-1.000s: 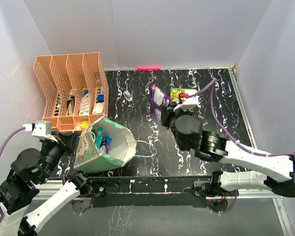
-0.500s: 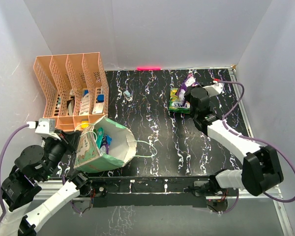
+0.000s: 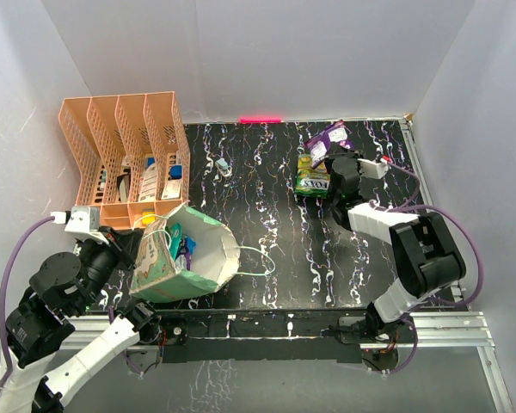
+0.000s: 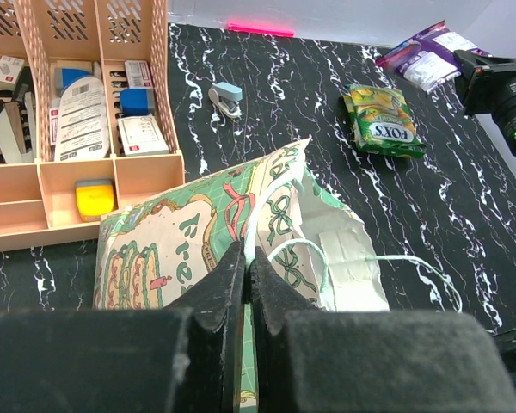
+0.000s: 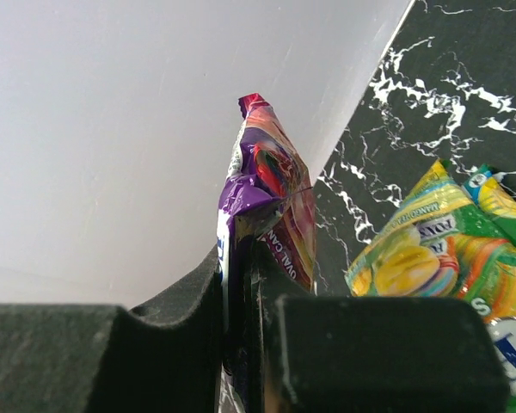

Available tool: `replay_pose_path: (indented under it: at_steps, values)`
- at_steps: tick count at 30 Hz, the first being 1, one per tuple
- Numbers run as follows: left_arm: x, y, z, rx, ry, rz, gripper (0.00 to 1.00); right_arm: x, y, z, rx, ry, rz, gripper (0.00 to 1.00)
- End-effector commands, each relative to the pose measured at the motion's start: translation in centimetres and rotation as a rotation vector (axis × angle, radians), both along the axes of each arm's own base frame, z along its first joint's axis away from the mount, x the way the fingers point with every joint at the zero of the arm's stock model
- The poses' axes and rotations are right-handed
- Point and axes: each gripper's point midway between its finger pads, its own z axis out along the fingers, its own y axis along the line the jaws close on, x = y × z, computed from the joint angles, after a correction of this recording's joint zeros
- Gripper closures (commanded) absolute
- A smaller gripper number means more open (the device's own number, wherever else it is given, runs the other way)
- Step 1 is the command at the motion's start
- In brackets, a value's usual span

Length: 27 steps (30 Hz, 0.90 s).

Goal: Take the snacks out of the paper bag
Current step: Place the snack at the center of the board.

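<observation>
The purple packet (image 3: 329, 141) is hanging free next to the flat green-and-yellow packet. My right gripper should now go over that flat packet (image 3: 312, 178) and let go there.
The paper bag (image 3: 202, 258) lies tipped on the near left of the table, mouth facing right and up, with teal and purple snack packets (image 3: 177, 242) inside. My left gripper (image 3: 131, 247) is shut on the bag's rim by its string handle; the left wrist view shows the jaws (image 4: 247, 258) pinching the paper bag's (image 4: 189, 245) edge. My right gripper (image 3: 334, 157) is shut on a purple packet (image 3: 327, 135) at the far right, held upright near the back wall; it also shows in the right wrist view (image 5: 262, 185). A green-and-yellow packet (image 3: 312, 177) lies flat beside it.
An orange file rack (image 3: 125, 159) with small blue and yellow items stands at the far left, just behind the bag. A small blue-grey stapler (image 3: 224, 166) lies right of it. White walls close the back and sides. A string handle (image 3: 258, 262) trails right from the bag.
My right gripper has carried the purple packet from the table's middle to the far right, beyond the green-and-yellow packet. The left gripper has kept its hold on the bag.
</observation>
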Motion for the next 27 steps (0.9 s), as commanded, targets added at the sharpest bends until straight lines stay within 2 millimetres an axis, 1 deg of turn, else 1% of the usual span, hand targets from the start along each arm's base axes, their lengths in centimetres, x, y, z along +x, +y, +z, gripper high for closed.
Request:
replay_pose_path:
  at_steps: [1,5,7,11,15,16,17,27]
  values:
    - [0.0,-0.3,0.2,-0.011,-0.009,-0.01,1.0,0.6,-1.1,4.3,0.132,-0.224,-0.069,0.93]
    - [-0.1,-0.2,0.5,-0.021,-0.016,-0.01,1.0,1.2,-0.7,2.1,0.185,-0.198,-0.07,0.93]
    - [-0.1,-0.1,0.6,-0.024,-0.019,-0.008,1.0,1.4,-0.6,1.4,0.196,-0.199,-0.065,0.93]
    - [-0.3,0.0,0.7,-0.027,-0.019,-0.008,1.0,1.2,-0.7,-0.5,0.211,-0.188,-0.075,0.93]
    - [-0.3,0.1,0.6,-0.028,-0.018,-0.006,1.0,0.9,-0.8,-1.6,0.232,-0.171,-0.084,0.93]
    - [-0.3,0.1,0.6,-0.028,-0.019,-0.004,1.0,0.9,-1.0,-2.8,0.228,-0.154,-0.092,0.93]
    - [-0.3,0.1,0.6,-0.027,-0.02,-0.005,1.0,0.9,-1.0,-3.3,0.229,-0.152,-0.093,0.93]
    - [-0.3,0.2,0.6,-0.027,-0.023,0.001,1.0,0.7,-0.2,-6.7,0.29,-0.105,-0.101,0.92]
